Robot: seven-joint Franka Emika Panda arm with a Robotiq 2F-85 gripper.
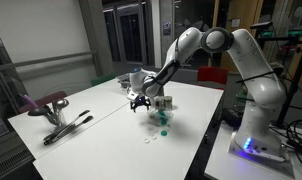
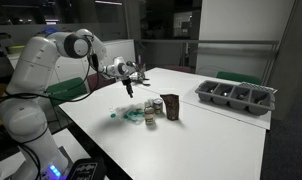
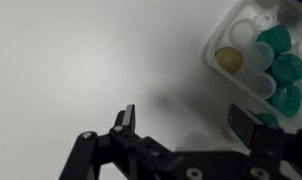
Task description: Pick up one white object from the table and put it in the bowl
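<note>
The loose white object is away from my gripper, which hangs above empty table (image 3: 156, 75) beside the clear tub, so I should move back over that white object before lowering.
My gripper (image 1: 141, 100) is open and empty and hangs above the white table; it also shows in an exterior view (image 2: 129, 86). In the wrist view its two fingers (image 3: 189, 122) are spread over bare table, with a faint pale round shape (image 3: 198, 140) between them. Small white objects (image 1: 149, 139) lie loose on the table near teal ones (image 1: 163, 128). The small clear tub (image 1: 163, 103) stands just beside the gripper and shows in both exterior views (image 2: 151, 109). The tub (image 3: 217, 38) with white, teal and yellow caps sits at the wrist view's upper right.
A dark brown bag (image 2: 172, 106) stands next to the tub. A grey compartment tray (image 2: 236, 96) sits at the table's far side. A black and grey tool (image 1: 53, 108) lies near the opposite end. The robot base (image 1: 253, 120) stands beside the table.
</note>
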